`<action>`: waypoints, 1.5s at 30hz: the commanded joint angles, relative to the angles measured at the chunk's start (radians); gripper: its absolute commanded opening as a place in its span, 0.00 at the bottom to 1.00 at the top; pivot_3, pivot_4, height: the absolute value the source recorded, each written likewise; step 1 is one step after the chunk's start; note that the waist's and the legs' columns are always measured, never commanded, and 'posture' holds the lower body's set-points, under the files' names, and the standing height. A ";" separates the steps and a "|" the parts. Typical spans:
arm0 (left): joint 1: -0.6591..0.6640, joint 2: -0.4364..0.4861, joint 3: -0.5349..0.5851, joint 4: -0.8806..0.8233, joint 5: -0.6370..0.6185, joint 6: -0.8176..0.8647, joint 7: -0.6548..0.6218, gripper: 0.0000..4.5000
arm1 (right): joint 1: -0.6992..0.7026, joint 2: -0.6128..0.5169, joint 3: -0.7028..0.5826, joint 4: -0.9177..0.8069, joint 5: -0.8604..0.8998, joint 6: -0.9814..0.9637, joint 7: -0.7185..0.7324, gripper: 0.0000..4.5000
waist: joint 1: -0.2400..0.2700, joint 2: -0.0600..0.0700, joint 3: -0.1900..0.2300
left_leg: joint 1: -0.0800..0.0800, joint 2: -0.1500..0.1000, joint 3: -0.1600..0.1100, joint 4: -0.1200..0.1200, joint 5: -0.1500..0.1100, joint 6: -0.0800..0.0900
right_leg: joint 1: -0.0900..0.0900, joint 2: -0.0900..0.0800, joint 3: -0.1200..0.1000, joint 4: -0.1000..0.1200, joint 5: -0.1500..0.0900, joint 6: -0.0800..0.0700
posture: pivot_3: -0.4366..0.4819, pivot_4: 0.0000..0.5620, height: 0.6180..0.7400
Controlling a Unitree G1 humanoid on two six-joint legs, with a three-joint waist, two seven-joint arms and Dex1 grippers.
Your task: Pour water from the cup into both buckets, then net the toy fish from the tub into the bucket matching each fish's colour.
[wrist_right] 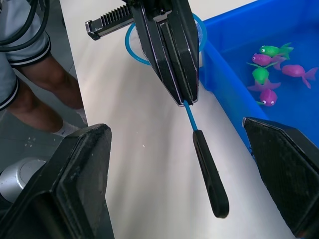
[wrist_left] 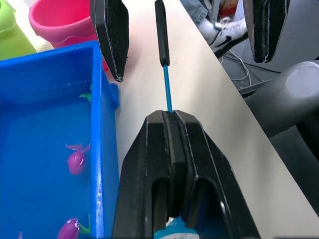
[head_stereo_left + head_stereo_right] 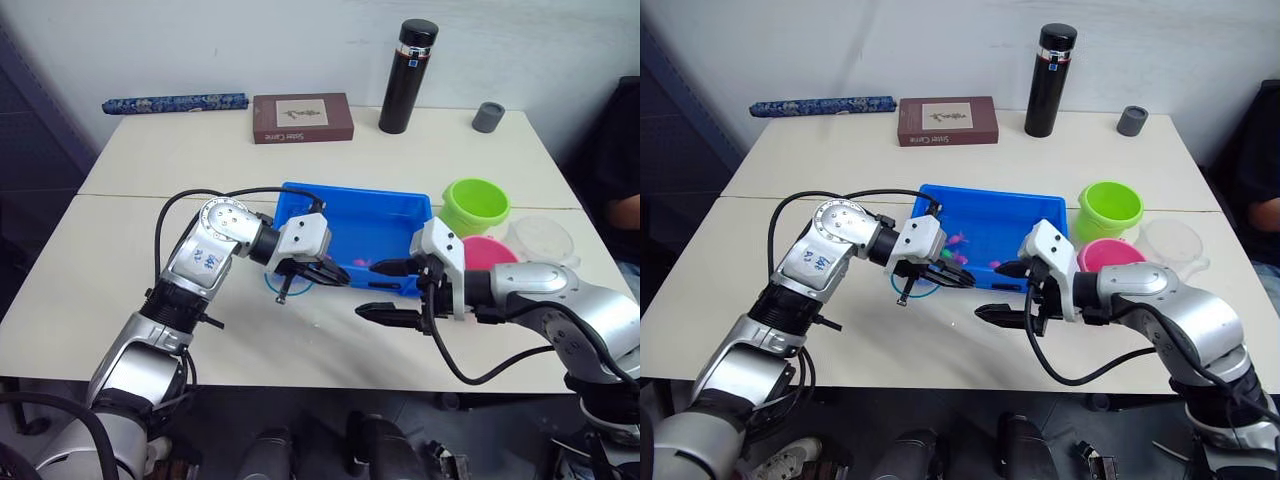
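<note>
The toy fish are lying in a loose heap in the blue tub, so they will float away from each other when I sweep the net through them.
My left gripper is shut on the net's thin blue shaft, just in front of the blue tub. The net's light blue hoop lies behind that gripper, by the tub's front left corner. The net's dark handle points toward my right gripper, which is open with one finger on each side of the handle, not touching it. Several pink and green toy fish lie in the tub. The green bucket and the pink bucket stand right of the tub, with the clear cup beside them.
At the table's far side stand a black flask, a brown book, a small grey cup and a blue patterned roll. A person sits at the right edge. The table's front edge is close below both grippers.
</note>
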 commanded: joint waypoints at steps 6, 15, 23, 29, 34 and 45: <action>-0.027 -0.002 0.018 -0.019 -0.010 -0.010 -0.012 0.01 | -0.017 -0.017 -0.025 -0.018 0.008 -0.004 0.001 1.00 | 0.000 0.000 0.000 | 0.000 0.000 0.000 0.000 0.000 0.000 | 0.000 0.000 0.000 0.000 0.000 0.000 | 0.48 0.27 1.00; -0.045 -0.013 0.023 -0.009 -0.012 -0.007 -0.004 0.00 | -0.008 -0.019 -0.027 -0.028 0.013 0.005 -0.006 0.13 | 0.000 0.000 0.000 | 0.000 0.000 0.000 0.000 0.000 0.000 | 0.000 0.000 0.000 0.000 0.000 0.000 | 0.48 0.27 1.00; -0.047 -0.011 0.025 -0.001 -0.006 -0.002 -0.008 0.00 | -0.007 -0.022 -0.032 -0.028 0.012 0.009 -0.007 0.01 | 0.000 0.000 0.000 | 0.000 0.000 0.000 0.000 0.000 0.000 | 0.000 0.000 0.000 0.000 0.000 0.000 | 0.48 0.27 1.00; -0.053 -0.004 0.017 0.008 0.009 0.018 -0.009 0.00 | -0.006 -0.021 -0.039 -0.033 0.014 0.005 -0.008 0.01 | 0.000 0.000 0.000 | 0.000 0.000 0.000 0.000 0.000 0.000 | 0.000 0.000 0.000 0.000 0.000 0.000 | 0.48 0.27 1.00; -0.066 -0.004 0.016 0.019 0.015 0.071 -0.001 0.22 | -0.007 -0.028 -0.036 -0.033 0.005 0.001 -0.008 0.00 | 0.000 0.000 0.000 | 0.000 0.000 0.000 0.000 0.000 0.000 | 0.000 0.000 0.000 0.000 0.000 0.000 | 0.48 0.27 1.00; -0.078 0.018 0.083 -0.035 -0.063 0.143 -0.019 1.00 | 0.004 -0.032 -0.031 -0.034 -0.004 -0.011 -0.002 0.00 | 0.000 0.000 0.000 | 0.000 0.000 0.000 0.000 0.000 0.000 | 0.000 0.000 0.000 0.000 0.000 0.000 | 0.48 0.27 1.00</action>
